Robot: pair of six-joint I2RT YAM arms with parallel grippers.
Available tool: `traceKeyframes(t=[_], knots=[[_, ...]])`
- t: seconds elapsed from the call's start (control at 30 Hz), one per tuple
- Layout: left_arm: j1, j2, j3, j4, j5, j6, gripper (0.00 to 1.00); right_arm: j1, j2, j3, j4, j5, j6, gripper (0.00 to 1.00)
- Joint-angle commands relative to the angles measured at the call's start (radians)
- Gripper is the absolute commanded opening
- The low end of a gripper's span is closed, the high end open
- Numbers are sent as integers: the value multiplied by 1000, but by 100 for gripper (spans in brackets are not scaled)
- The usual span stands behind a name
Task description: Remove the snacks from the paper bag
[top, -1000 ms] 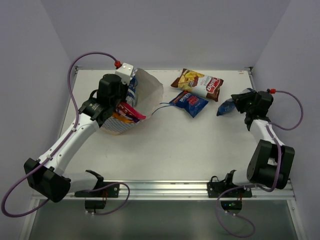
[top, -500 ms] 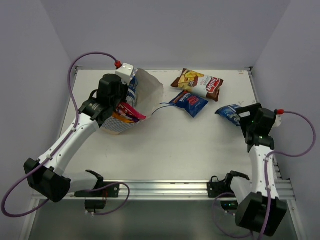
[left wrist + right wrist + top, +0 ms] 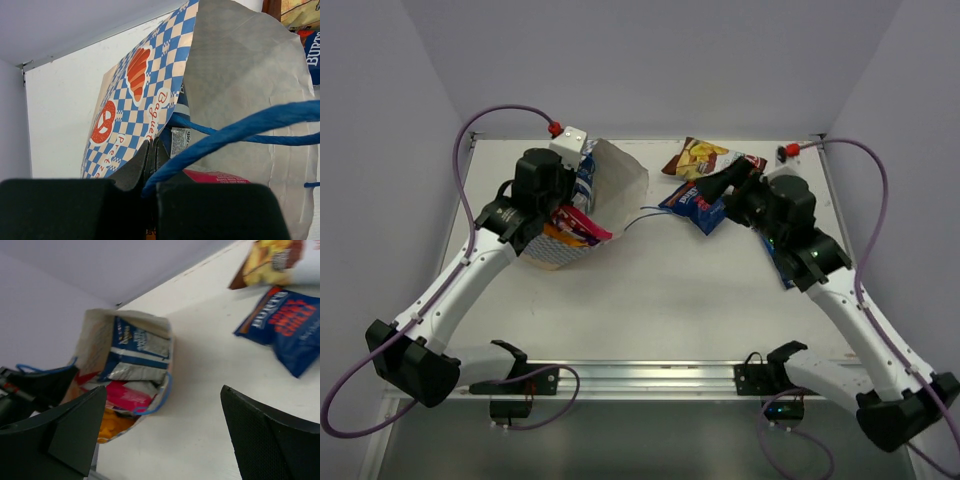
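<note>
The blue-and-white snack [image 3: 584,184] lies clear in the bag's opening [image 3: 616,188], so my right gripper keeps going into the paper bag until it closes on the snack.
The paper bag [image 3: 618,178] lies tipped with its mouth toward the table's middle, and my left gripper [image 3: 558,208] is shut on its rim. Up close, the left gripper [image 3: 150,150] pinches the checkered paper bag [image 3: 131,102] edge, with the blue string handle [image 3: 240,131] running across its fingers. My right gripper [image 3: 163,388] hangs open well to the right of the bag's [image 3: 94,335] mouth, where blue-and-white [image 3: 136,354], pink [image 3: 125,397] and orange [image 3: 113,423] snacks show. On the table lie a blue packet [image 3: 692,207], a brown-and-white packet [image 3: 705,157] and a blue Doritos packet [image 3: 784,268], this one half under my right arm. The right gripper [image 3: 712,190] hovers over the blue packet.
Walls close the table off at the back and on both sides. A metal rail [image 3: 640,375] runs along the near edge between the arm bases. A purple cable [image 3: 865,190] loops above the right arm, and another cable [image 3: 490,115] arcs over the back left corner.
My right gripper let go of the blue Doritos packet at the right side, opened wide and swung left toward the bag. The left gripper and the bag stayed put.
</note>
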Motion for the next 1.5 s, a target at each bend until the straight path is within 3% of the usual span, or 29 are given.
traceKeyframes(t=[0.0,0.17,0.3,0.77,0.87,0.9,1.0,1.03,1.13,1.27,1.47], knots=[[6,-26,39,-7,29,-23,0,148,185,148,105,68,-16,98],[6,-29,47,-11,35,-34,0,302,464,388,145,105,-13,94],[4,-30,61,-13,53,-64,0,351,703,525,157,106,11,94],[6,-33,69,-11,99,-112,0,382,1083,714,293,68,32,95],[6,-38,64,-16,95,-110,0,382,1113,740,287,68,35,82],[6,-38,62,-19,84,-109,0,380,1114,734,298,59,24,68],[4,-47,52,-22,56,-104,0,380,1059,659,393,45,-8,42],[6,-49,49,-22,47,-100,0,382,1039,618,417,42,-20,27],[6,-55,26,-24,23,-92,0,379,963,561,473,45,-62,8],[6,-60,9,-31,-20,-83,0,374,861,502,508,1,-88,0],[6,-58,-13,-31,-63,-72,0,360,683,421,542,-56,-129,0]])
